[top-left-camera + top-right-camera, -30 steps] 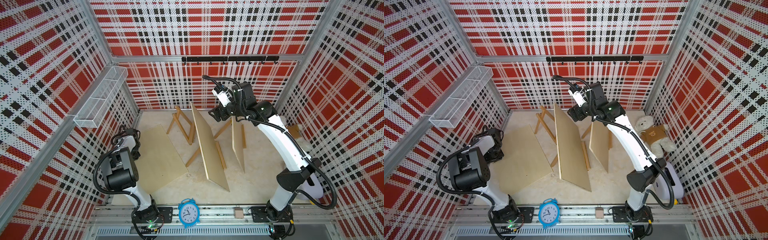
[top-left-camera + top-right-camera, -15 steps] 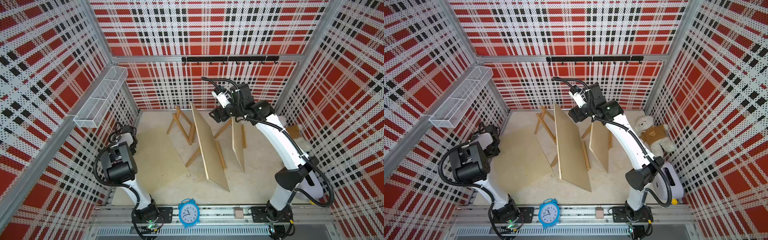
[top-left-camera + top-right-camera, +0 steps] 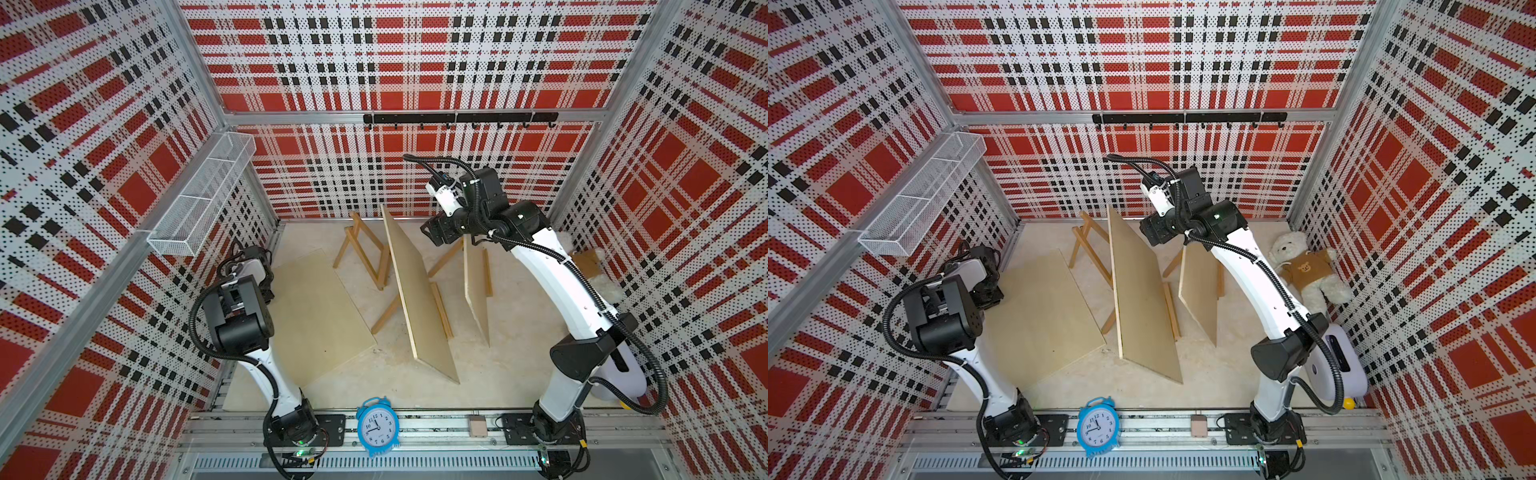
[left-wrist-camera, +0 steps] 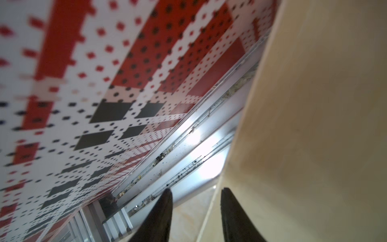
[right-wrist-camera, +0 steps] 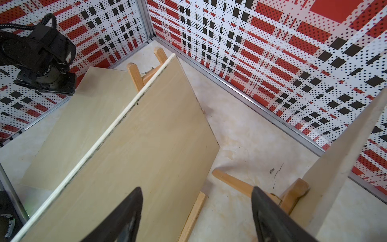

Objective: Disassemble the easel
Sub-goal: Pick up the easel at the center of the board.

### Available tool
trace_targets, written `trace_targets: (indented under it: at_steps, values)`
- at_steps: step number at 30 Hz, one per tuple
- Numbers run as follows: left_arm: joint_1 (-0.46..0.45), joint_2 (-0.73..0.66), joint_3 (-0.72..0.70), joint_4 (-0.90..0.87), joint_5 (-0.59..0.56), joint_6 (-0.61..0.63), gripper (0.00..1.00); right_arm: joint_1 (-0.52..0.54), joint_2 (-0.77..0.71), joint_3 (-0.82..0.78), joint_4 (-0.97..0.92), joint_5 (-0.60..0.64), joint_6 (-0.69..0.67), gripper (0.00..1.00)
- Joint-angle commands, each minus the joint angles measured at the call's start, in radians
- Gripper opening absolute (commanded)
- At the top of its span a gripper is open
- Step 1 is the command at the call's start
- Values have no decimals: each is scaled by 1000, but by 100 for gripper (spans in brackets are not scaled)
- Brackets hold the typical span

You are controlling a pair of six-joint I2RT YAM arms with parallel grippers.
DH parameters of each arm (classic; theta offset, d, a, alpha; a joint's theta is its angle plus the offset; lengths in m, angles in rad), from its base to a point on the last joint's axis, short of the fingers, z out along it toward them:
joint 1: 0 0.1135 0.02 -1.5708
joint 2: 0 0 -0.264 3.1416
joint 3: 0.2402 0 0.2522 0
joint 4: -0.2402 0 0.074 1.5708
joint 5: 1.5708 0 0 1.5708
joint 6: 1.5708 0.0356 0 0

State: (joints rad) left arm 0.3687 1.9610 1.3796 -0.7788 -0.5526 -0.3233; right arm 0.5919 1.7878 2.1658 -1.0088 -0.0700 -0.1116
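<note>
My left gripper should keep moving toward the top of the easel's near leg and close there, as the flat board lies clear of the empty easel.
Three wooden easels stand on the floor, the left one empty. One easel carries a large leaning board. Another easel carries a smaller board. A third board lies flat at the left. My right gripper hangs open above the gap between the two easels with boards, touching nothing. My left gripper is low by the left wall. It is open, and the flat board's edge runs between its fingers.
A blue alarm clock stands on the front rail. A teddy bear lies at the right wall, with a pale lavender object nearer the front. A wire basket hangs on the left wall and a hook rail on the back wall.
My left arm has drawn slightly back toward the left wall at the flat board's edge. The right arm and the boards have hardly moved.
</note>
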Motion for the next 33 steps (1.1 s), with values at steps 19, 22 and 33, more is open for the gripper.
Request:
trace_targets:
  at_steps: [19, 22, 33]
  values:
    - [-361, -430, 189, -34, 602, -49, 43, -21, -9, -16, 13, 3, 20, 83]
    - [-409, -453, 212, -33, 684, -34, 45, -25, -7, -20, 21, -10, 17, 83]
    - [-486, -360, 271, 14, 728, -68, 44, -31, -10, -38, 38, -44, 0, 83]
